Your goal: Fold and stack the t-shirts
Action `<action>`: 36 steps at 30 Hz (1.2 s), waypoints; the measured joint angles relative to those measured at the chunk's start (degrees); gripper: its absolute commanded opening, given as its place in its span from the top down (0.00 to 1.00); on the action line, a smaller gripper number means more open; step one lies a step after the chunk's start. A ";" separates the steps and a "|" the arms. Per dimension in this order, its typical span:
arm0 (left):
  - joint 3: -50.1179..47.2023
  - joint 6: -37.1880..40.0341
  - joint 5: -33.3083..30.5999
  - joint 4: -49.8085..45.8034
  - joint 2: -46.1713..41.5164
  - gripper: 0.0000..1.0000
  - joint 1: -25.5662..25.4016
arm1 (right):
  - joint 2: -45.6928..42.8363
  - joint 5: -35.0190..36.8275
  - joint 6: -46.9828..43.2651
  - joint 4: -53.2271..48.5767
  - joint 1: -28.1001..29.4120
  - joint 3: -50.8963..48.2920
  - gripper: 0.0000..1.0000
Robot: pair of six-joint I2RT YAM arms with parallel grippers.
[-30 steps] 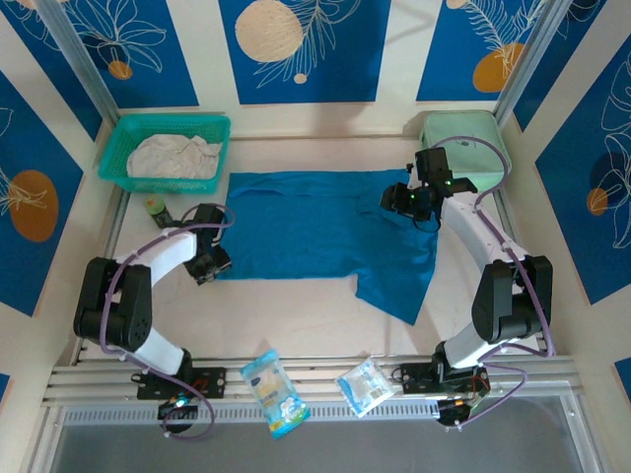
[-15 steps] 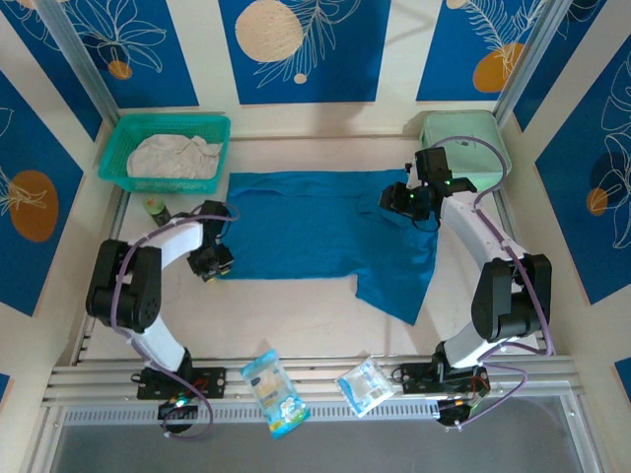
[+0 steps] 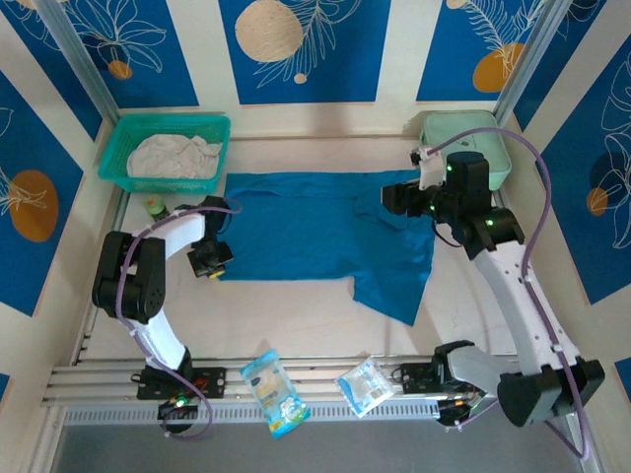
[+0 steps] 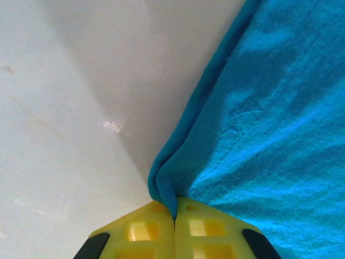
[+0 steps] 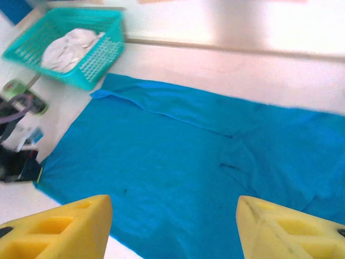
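Observation:
The front sleeve [image 3: 391,290] lies spread flat and my left gripper is on the blue t-shirt's hem, so my right gripper should keep going to the sleeve's corner [image 3: 411,321] and close there.
A teal-blue t-shirt [image 3: 315,236] lies spread flat on the table, one sleeve hanging toward the front right. My left gripper [image 3: 210,261] sits at its near-left corner, shut on the hem. In the left wrist view the yellow fingers [image 4: 143,232] meet with a fold of the blue t-shirt [image 4: 269,135] pinched between them. My right gripper [image 3: 391,197] hovers above the shirt's right shoulder area, open and holding nothing. The right wrist view has its fingertips [image 5: 81,221] wide apart over the blue t-shirt [image 5: 178,156]. An off-white t-shirt [image 3: 175,156] lies crumpled in the basket.
The teal mesh basket [image 3: 111,163] stands at the back left, and a mint-green case [image 3: 463,133] at the back right. A small green-capped bottle [image 3: 155,207] lies near the left arm. Two snack packets [image 3: 273,391] [image 3: 364,385] rest on the front rail.
My left gripper has shut on the shirt's near-left corner. The right arm has risen higher above the shirt, with its jaws a little wider.

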 measured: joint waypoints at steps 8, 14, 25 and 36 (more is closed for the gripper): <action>-3.58 1.57 0.90 10.01 -4.98 1.00 -0.02 | -2.56 5.97 -29.88 -11.06 15.91 -7.23 0.34; -5.11 2.12 2.40 13.38 -9.05 1.00 -0.04 | -7.69 12.52 -47.67 -19.17 16.83 -16.94 0.34; -7.04 3.08 2.08 13.60 -16.31 1.00 -0.04 | -9.09 19.61 -67.65 -22.43 17.68 -41.22 0.43; -8.76 3.08 2.14 14.62 -17.03 1.00 -0.04 | -4.87 20.90 -71.93 -15.15 16.41 -43.50 0.48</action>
